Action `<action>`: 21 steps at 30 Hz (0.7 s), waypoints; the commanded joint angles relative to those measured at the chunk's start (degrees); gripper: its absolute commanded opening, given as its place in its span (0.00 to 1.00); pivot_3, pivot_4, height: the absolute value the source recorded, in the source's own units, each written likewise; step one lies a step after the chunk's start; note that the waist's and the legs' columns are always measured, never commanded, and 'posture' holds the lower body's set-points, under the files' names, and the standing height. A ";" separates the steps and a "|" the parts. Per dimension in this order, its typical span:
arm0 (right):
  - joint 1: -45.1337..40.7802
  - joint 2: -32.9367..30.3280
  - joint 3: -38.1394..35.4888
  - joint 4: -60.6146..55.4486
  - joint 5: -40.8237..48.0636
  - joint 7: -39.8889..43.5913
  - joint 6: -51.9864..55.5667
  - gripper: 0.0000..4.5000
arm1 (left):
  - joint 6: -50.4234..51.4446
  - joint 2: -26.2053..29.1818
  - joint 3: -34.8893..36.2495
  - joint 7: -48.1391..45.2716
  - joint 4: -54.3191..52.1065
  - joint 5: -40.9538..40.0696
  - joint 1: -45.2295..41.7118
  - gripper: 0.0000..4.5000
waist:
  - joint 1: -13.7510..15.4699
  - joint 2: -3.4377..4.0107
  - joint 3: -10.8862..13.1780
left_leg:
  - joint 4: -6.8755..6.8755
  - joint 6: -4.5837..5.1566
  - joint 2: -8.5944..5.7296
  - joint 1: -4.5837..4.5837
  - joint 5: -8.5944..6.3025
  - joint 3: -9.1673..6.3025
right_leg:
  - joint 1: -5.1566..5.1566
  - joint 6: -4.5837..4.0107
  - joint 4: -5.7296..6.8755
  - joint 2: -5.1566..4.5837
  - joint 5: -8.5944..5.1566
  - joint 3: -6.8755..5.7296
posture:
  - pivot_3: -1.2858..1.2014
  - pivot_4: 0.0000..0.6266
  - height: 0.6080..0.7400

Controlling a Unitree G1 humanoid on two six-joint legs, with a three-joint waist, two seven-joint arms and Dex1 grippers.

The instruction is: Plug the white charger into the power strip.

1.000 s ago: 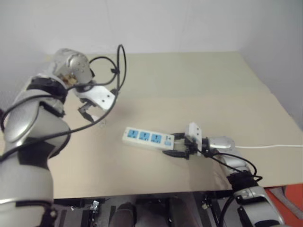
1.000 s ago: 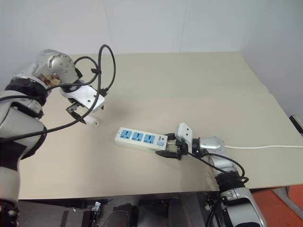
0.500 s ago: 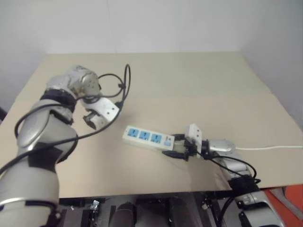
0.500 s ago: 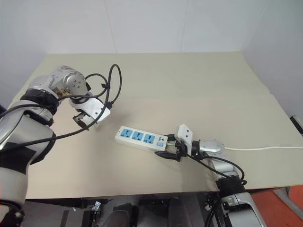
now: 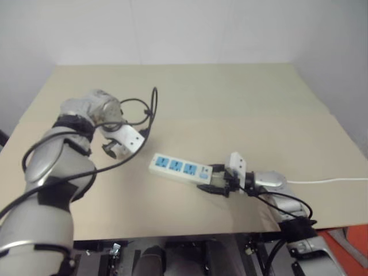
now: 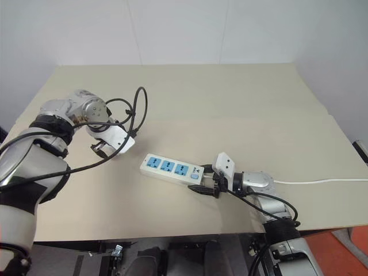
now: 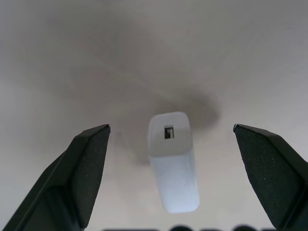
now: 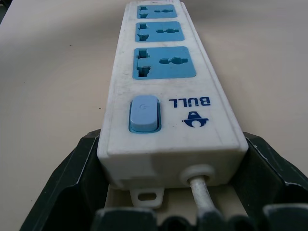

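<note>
My gripper will push the white charger (image 7: 175, 180) into the socket, and the charger will then stand upright with its slot facing up, because the small dark slot (image 7: 169, 132) is in the charger's end.
The white charger (image 7: 172, 159) lies on its side on the beige table, a small dark slot in the end that faces the wrist camera. My left gripper (image 7: 171, 128) hangs open just above it, one black finger (image 7: 86, 163) on each side and neither touching it. In the head views this gripper (image 6: 102, 149) points steeply down, left of the power strip (image 6: 171, 168). The strip is a white bar with three blue sockets and a blue switch (image 8: 143, 113). My right gripper (image 6: 207, 187) is shut on its cord end, with the jaws against both sides.
The strip's thin white cord (image 6: 322, 181) runs right to the table edge. A seam (image 6: 276, 118) crosses the tabletop from side to side. The front edge (image 6: 144, 237) is close below both arms. White walls stand behind the table.
My left arm has come down and its wrist has turned, so the open gripper now hangs low over the charger. The right gripper and the power strip have stayed put.
</note>
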 commanded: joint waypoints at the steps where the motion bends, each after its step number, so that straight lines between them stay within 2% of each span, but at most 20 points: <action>1: 0.50 -0.25 -1.30 -3.46 2.42 -0.15 0.49 0.76 | 1.73 -0.33 0.53 4.14 0.27 2.07 0.71 1.00 | -0.01 0.00 0.00 | 0.00 0.00 0.00 0.00 0.00 0.00 | 0.00 0.00 0.00 0.00 0.00 0.00 | 0.52 0.24 1.00; 4: 1.09 -0.44 -1.37 -4.25 2.60 -0.48 0.93 0.76 | 2.60 -0.66 0.60 5.45 0.50 3.10 1.32 1.00 | 0.01 0.01 -0.01 | 0.00 0.00 -0.01 0.02 0.00 0.00 | 0.01 0.00 0.01 0.00 0.00 0.00 | 0.52 0.24 1.00; 7: 2.10 -0.81 -1.46 -5.60 3.07 -0.95 1.63 0.76 | 4.14 -1.04 0.65 7.33 0.79 4.05 1.79 0.86 | 0.11 0.01 -0.01 | 0.01 0.00 -0.01 0.06 0.00 0.00 | 0.04 0.01 -0.01 -0.01 0.00 0.00 | 0.52 0.24 1.00; 16: 3.32 -1.62 -1.47 -7.57 3.99 -1.88 2.83 0.76 | 4.22 -1.31 2.00 5.77 1.26 3.63 1.69 0.25 | 0.41 0.00 -0.01 | 0.11 0.00 -0.05 0.13 0.00 0.01 | 0.12 0.01 0.00 -0.05 0.00 0.00 | 0.52 0.24 1.00; 17: 3.26 -1.62 -1.46 -7.57 4.02 -1.97 2.84 0.76 | 4.19 -1.32 2.19 5.64 1.24 3.58 1.60 0.22 | 0.43 0.00 -0.01 | 0.12 0.00 -0.05 0.12 0.00 0.00 | 0.12 0.01 0.00 -0.04 0.00 0.00 | 0.52 0.24 1.00; 21: 2.95 -1.51 -1.36 -7.29 4.01 -2.18 2.72 0.76 | 3.56 -0.88 4.10 3.74 1.18 1.93 0.72 0.23 | 0.44 0.00 -0.01 | 0.12 0.00 -0.05 0.10 0.00 0.01 | 0.11 0.02 -0.01 -0.04 0.00 -0.01 | 0.52 0.24 1.00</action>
